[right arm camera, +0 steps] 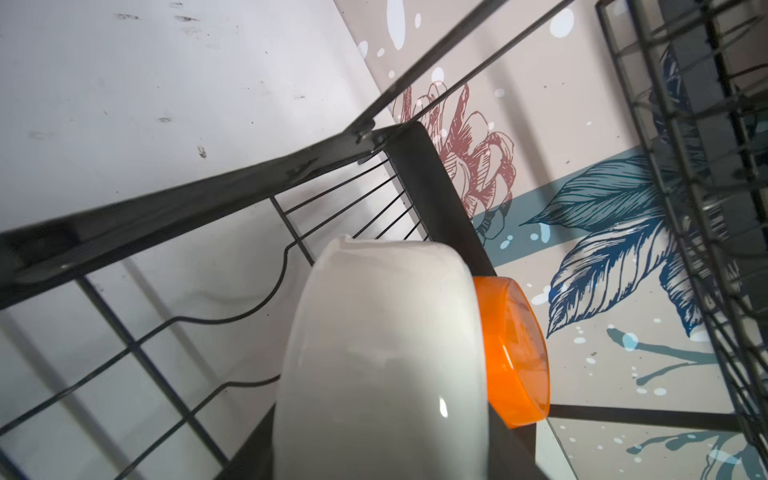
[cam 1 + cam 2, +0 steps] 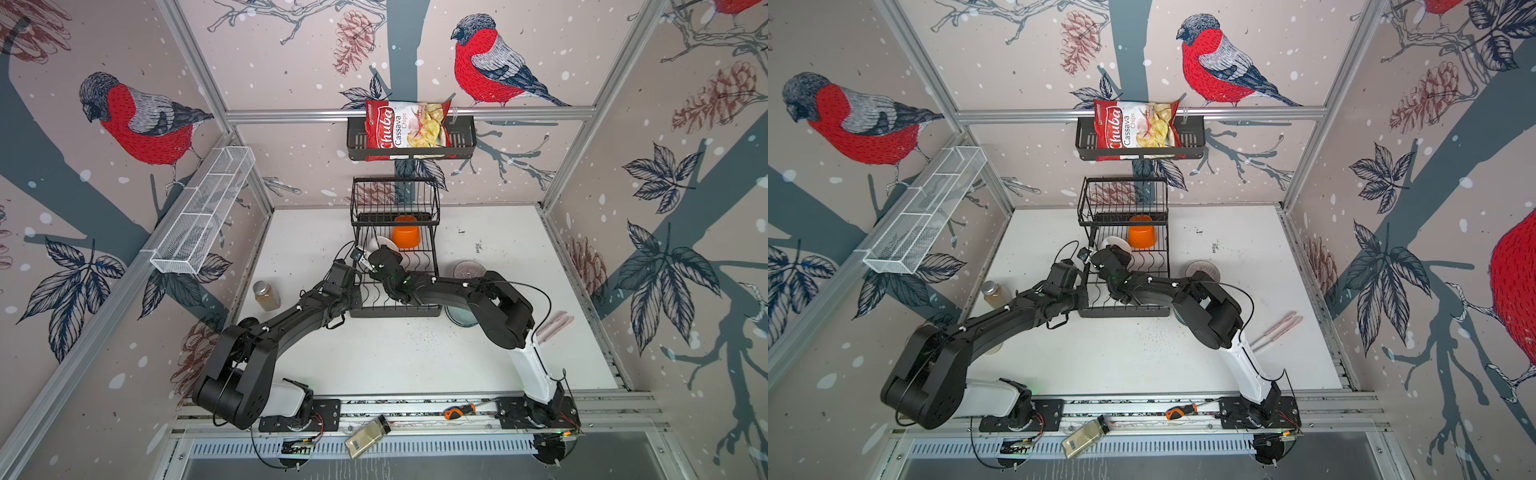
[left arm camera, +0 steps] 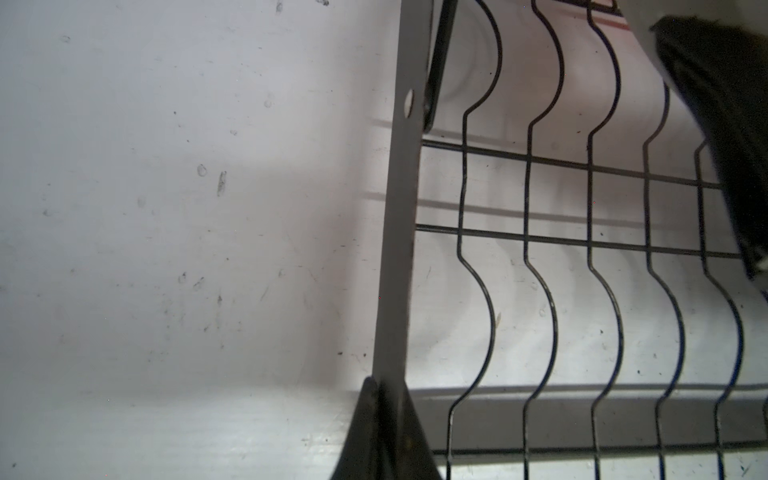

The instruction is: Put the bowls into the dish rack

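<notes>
I see the white bowl on edge (image 2: 1115, 241) and the rack's back corner (image 2: 1102, 229) open. My right gripper keeps moving outward until the white bowl rests beside the orange bowl.
The black wire dish rack (image 2: 397, 309) (image 2: 1125, 311) stands at the middle back of the table. An orange bowl (image 2: 405, 236) (image 2: 1141, 236) (image 1: 515, 357) sits upside down on its lower grid, under the raised basket. My right gripper (image 2: 379, 257) (image 2: 1108, 257) (image 1: 382, 436) is shut on a white bowl (image 2: 381, 243) (image 2: 1115, 242) (image 1: 382, 332), held on edge over the grid beside the orange one. My left gripper (image 2: 354, 291) (image 2: 1086, 291) (image 3: 384, 415) is shut on the rack's left side rail (image 3: 399, 249). A mint-green bowl (image 2: 457, 319) lies right of the rack, mostly hidden by my right arm.
A pinkish glass dish (image 2: 469, 269) lies right of the rack. A jar (image 2: 266, 296) stands at the left, pink tongs (image 2: 555, 326) lie at the right. A wall shelf with a chips bag (image 2: 407, 129) hangs above the rack; a white mesh trough (image 2: 203, 212) lines the left wall.
</notes>
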